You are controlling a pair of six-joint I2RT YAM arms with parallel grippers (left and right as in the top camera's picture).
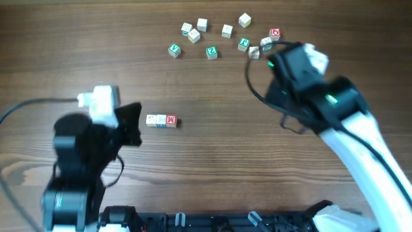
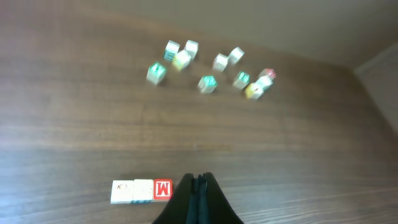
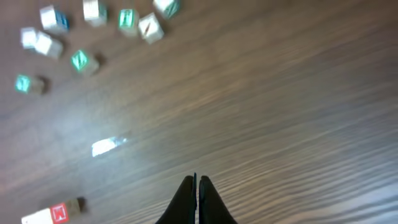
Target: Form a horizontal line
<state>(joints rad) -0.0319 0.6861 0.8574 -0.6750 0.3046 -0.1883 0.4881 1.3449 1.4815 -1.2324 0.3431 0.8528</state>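
The red M cube (image 1: 170, 120) lines up flush with the blue-marked cube, so my right gripper keeps backing off from the loose cubes until clear.
Three pale wooden letter cubes sit touching in a left-to-right row on the table: the brown-marked cube (image 1: 151, 120), the blue-marked cube (image 1: 161, 120) and the red "M" cube (image 1: 170, 120). In the left wrist view the M cube (image 2: 162, 189) is at the right end of the row. My left gripper (image 1: 136, 122) is shut and empty, just left of the row; its tips (image 2: 199, 178) are well above the table. My right gripper (image 1: 275, 64) is shut and empty (image 3: 197, 179), far right near the loose cubes. The row's M cube (image 3: 59, 213) shows at the right wrist view's lower left.
Several loose cubes (image 1: 219, 35) lie scattered at the far side, among them green-lettered cubes (image 1: 174, 49) (image 1: 212, 52) and a cube with a red round letter (image 1: 275, 33). A black cable (image 1: 248, 80) loops beside the right arm.
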